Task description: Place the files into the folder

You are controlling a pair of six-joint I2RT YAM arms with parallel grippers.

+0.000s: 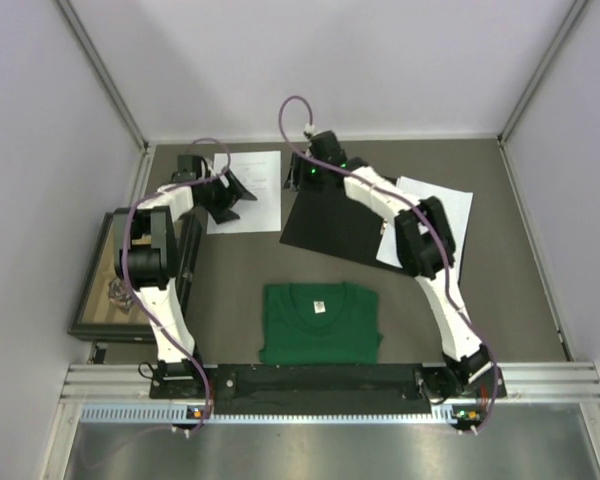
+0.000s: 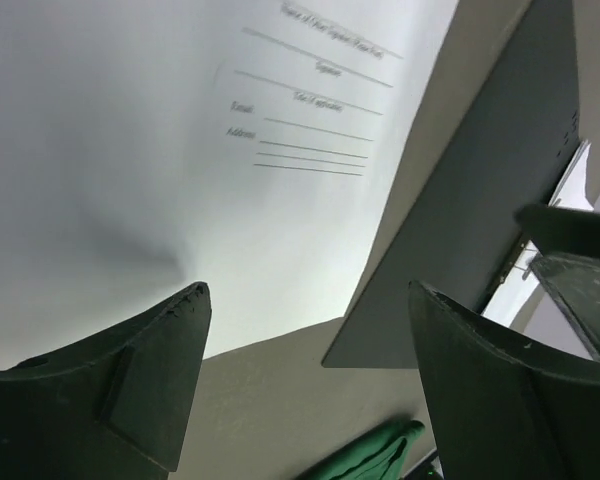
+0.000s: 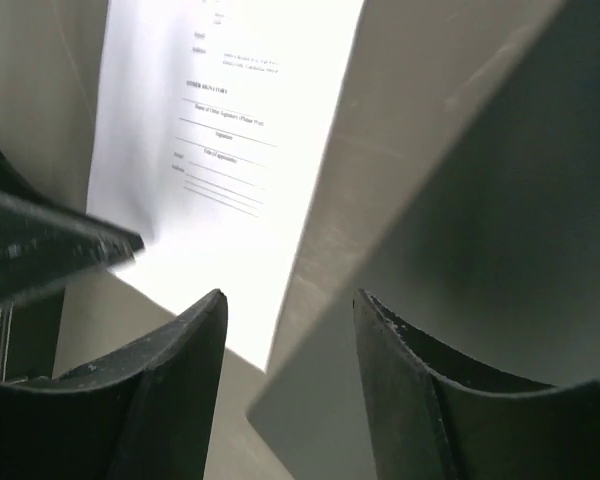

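Note:
The files (image 1: 258,172) will bow up along a thin edge of paper (image 1: 280,200), which faces the robot's right gripper, when the robot lifts and carries them.
The files (image 1: 252,190) are white printed sheets lying flat at the back left; they also show in the left wrist view (image 2: 180,150) and the right wrist view (image 3: 230,130). The folder (image 1: 330,228) lies open to their right, black inner face up, with a white part (image 1: 442,212) under the right arm. My left gripper (image 1: 235,197) is open and empty, low over the near left part of the sheets (image 2: 308,290). My right gripper (image 1: 302,172) is open and empty over the folder's far left corner (image 3: 290,297), above its black face (image 3: 480,250).
A folded green T-shirt (image 1: 320,320) lies at the front middle and shows in the left wrist view (image 2: 370,460). A dark-framed picture box (image 1: 105,285) leans at the left edge. Grey walls enclose the table on three sides.

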